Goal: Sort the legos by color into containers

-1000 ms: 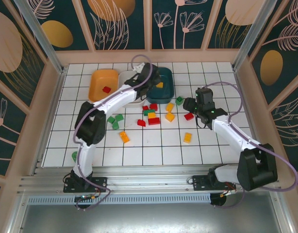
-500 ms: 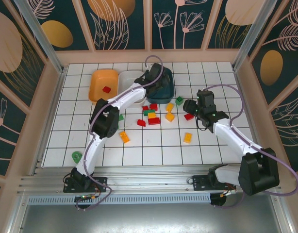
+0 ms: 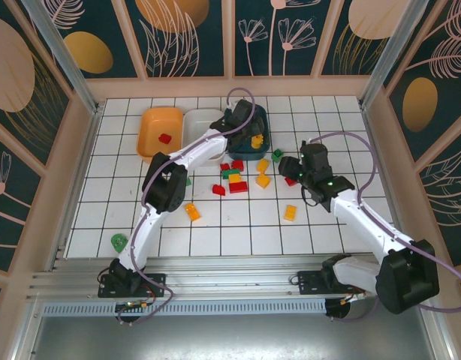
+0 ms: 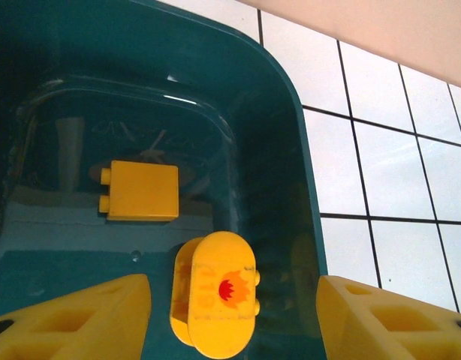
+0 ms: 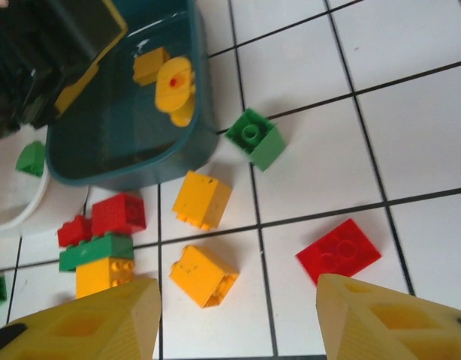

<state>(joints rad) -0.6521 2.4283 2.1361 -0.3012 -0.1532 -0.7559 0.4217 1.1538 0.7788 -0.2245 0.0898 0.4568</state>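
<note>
My left gripper should move away first, because it is blocking the space over the dark teal tray (image 3: 248, 150). My right gripper will then bring in the yellow brick (image 3: 263, 181) near the cluster.
My left gripper (image 4: 230, 324) hangs open over the dark teal tray (image 4: 290, 120), its yellow fingers (image 4: 73, 319) wide apart. Below it a rounded yellow brick (image 4: 215, 294) with a flame print lies loose in the tray, beside a square yellow brick (image 4: 140, 190). From above, the left gripper (image 3: 247, 126) sits over the teal tray (image 3: 263, 124). My right gripper (image 5: 238, 322) is open and empty above two yellow bricks (image 5: 204, 275), with a red brick (image 5: 339, 250) to their right and a green brick (image 5: 254, 139) beyond. The right gripper (image 3: 287, 166) hovers mid-table.
An orange tray (image 3: 152, 120) holds one red brick (image 3: 165, 138). A white tray (image 3: 199, 120) stands between it and the teal one. A red, green and yellow cluster (image 3: 234, 178) lies mid-table. Stray bricks: yellow (image 3: 290, 212), orange (image 3: 191, 212), green (image 3: 119, 241).
The left arm swung right over the teal tray, and the rounded yellow brick now lies loose in it. The right gripper shifted slightly left and nearer.
</note>
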